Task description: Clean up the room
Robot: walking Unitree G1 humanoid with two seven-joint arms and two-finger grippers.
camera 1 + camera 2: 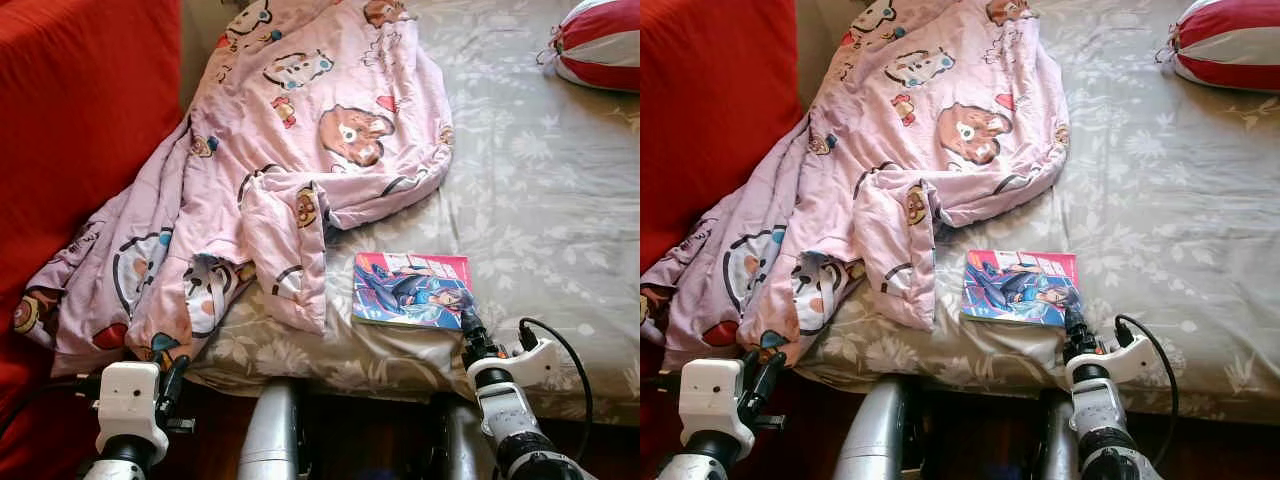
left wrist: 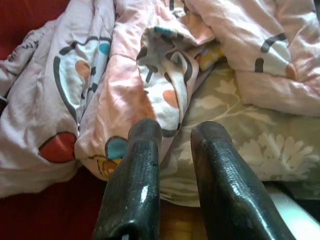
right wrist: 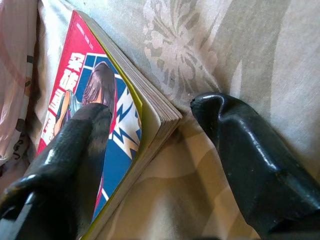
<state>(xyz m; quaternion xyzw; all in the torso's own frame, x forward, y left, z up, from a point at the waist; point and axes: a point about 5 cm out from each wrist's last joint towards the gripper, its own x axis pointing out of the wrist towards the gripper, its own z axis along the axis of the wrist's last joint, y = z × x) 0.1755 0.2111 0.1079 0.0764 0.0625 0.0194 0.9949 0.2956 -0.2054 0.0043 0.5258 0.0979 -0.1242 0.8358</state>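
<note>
The manga book [image 1: 411, 290] will curve but stay shut when I lift it, because its pages flare [image 3: 161, 119] past its cover at the manga book's corner.
A manga book [image 1: 410, 290] with a pink and blue cover lies flat on the grey flowered bed sheet [image 1: 540, 200], close to the bed's near edge. My right gripper [image 1: 470, 325] is open at the book's near right corner. In the right wrist view one finger [image 3: 85, 145] lies over the cover and the other finger [image 3: 235, 135] rests on the sheet beside the page edge. A crumpled pink cartoon blanket [image 1: 300, 130] spreads over the bed's left half and hangs off its edge. My left gripper [image 2: 177, 130] is open just below that hanging hem, holding nothing.
A red and white striped pillow [image 1: 600, 40] lies at the bed's far right corner. Red fabric [image 1: 70, 120] rises along the left side. Dark wooden floor [image 1: 360, 430] shows under the bed's near edge, between my arms.
</note>
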